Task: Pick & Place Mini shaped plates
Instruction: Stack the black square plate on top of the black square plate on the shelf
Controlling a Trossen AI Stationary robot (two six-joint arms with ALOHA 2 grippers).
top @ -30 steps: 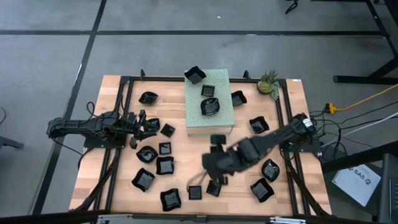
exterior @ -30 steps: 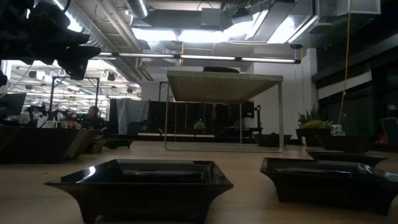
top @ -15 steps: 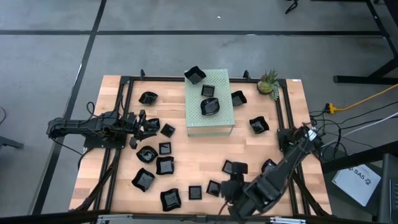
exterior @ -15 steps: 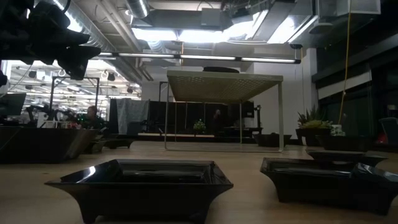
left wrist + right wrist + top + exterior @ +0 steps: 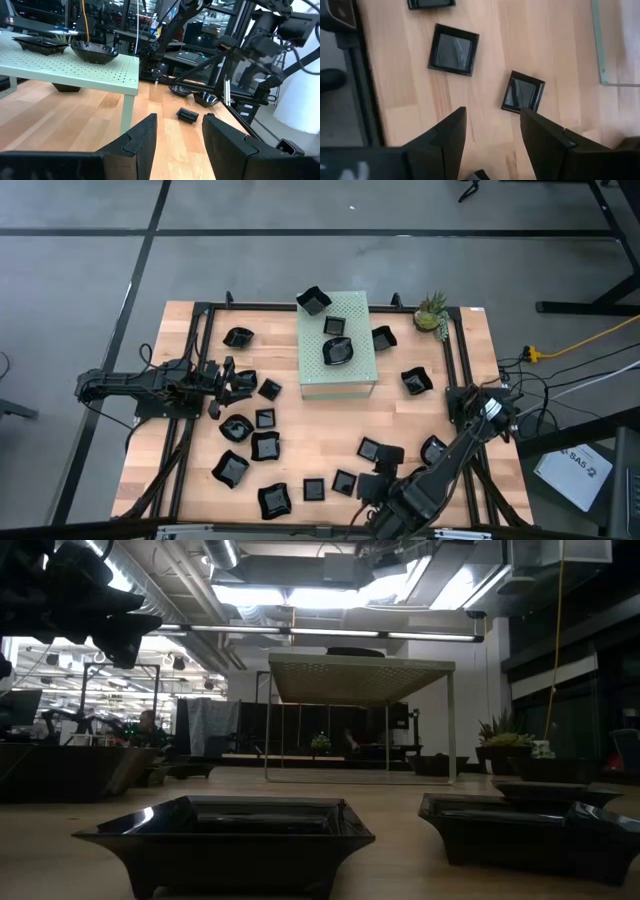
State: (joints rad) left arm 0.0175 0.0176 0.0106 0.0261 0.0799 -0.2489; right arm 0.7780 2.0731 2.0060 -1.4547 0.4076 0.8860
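The square plate (image 5: 368, 448) just past my right gripper's open fingers is lying clear of its neighbours, so I should continue downward until the fingers straddle its rim (image 5: 508, 91).
Several mini shaped plates, small glossy black dishes, lie scattered on the wooden table (image 5: 400, 420). Three of them (image 5: 313, 301) (image 5: 338, 351) sit on the pale green perforated box (image 5: 337, 345). My right gripper (image 5: 373, 488) hangs open and tipped downward near the table's near edge. In its wrist view the right gripper (image 5: 492, 125) is above bare wood, with one square plate (image 5: 522, 92) just beyond its fingertips and another (image 5: 453, 49) farther off. My left gripper (image 5: 235, 380) waits open and level at the table's left; its wrist view shows the left gripper (image 5: 180, 125) with nothing between the fingers.
A small pineapple-like plant (image 5: 432, 310) stands at the far right corner. Dark frame rails (image 5: 195, 360) run along the table's sides. In the low view two plates (image 5: 225, 830) (image 5: 530, 825) lie close in front and the box (image 5: 360, 670) stands behind them.
My right arm has swung from the middle of the table toward the near edge and gone lower, its gripper tipping further down and rolling. It stays open and carries nothing. No plate has moved.
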